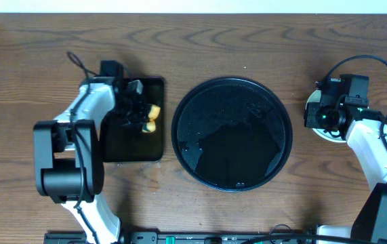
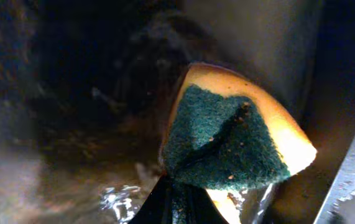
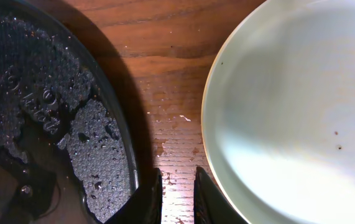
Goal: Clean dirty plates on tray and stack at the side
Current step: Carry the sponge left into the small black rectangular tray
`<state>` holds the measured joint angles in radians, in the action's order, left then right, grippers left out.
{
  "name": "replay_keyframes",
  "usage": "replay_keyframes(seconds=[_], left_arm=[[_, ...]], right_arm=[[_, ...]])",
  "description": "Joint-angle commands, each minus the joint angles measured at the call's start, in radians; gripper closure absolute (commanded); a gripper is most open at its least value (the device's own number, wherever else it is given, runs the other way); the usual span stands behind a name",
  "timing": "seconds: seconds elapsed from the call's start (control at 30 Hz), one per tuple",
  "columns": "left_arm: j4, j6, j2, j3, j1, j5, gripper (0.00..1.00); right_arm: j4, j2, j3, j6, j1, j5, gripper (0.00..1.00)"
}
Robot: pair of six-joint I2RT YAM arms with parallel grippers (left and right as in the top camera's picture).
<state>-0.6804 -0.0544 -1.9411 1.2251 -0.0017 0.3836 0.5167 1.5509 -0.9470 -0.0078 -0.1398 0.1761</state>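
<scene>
The sponge in my left gripper is folded and crooked close to the small tray's side, so I should pull it back and lay it straight mid-tray.
The large round black tray lies mid-table, wet, with no plates on it; its beaded surface fills the left of the right wrist view. A pale mint-white plate rests on the wood to the tray's right, and only its white edge peeks out under the right arm in the overhead view. My right gripper hovers over the bare wood between tray and plate, its jaws a narrow gap apart with nothing in them. My left gripper is shut on a yellow sponge with a green scrub face.
A small rectangular black tray sits left of the round tray, under the left gripper and the sponge. Water droplets speckle the wood between round tray and plate. Arm bases stand at the front edge, cables at the right.
</scene>
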Motion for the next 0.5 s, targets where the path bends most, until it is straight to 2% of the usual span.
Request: replay_keyframes(seconds=[0.0,0.2,0.47], left_arm=[[-0.008,-0.018,0.002,0.001,-0.001,-0.136,0.92],[-0.026,-0.162,0.061,0.003,0.052,-0.290,0.93],[-0.020,-0.165,0.190,0.003,0.043,-0.290,0.92]], right_arm=[[0.003,-0.002,-0.001,0.011,0.014,0.008,0.84],[0.004,-0.002,-0.001,0.011,0.014,0.009,0.84],[0.003,-0.002,-0.001,0.011,0.014,0.008,0.84]])
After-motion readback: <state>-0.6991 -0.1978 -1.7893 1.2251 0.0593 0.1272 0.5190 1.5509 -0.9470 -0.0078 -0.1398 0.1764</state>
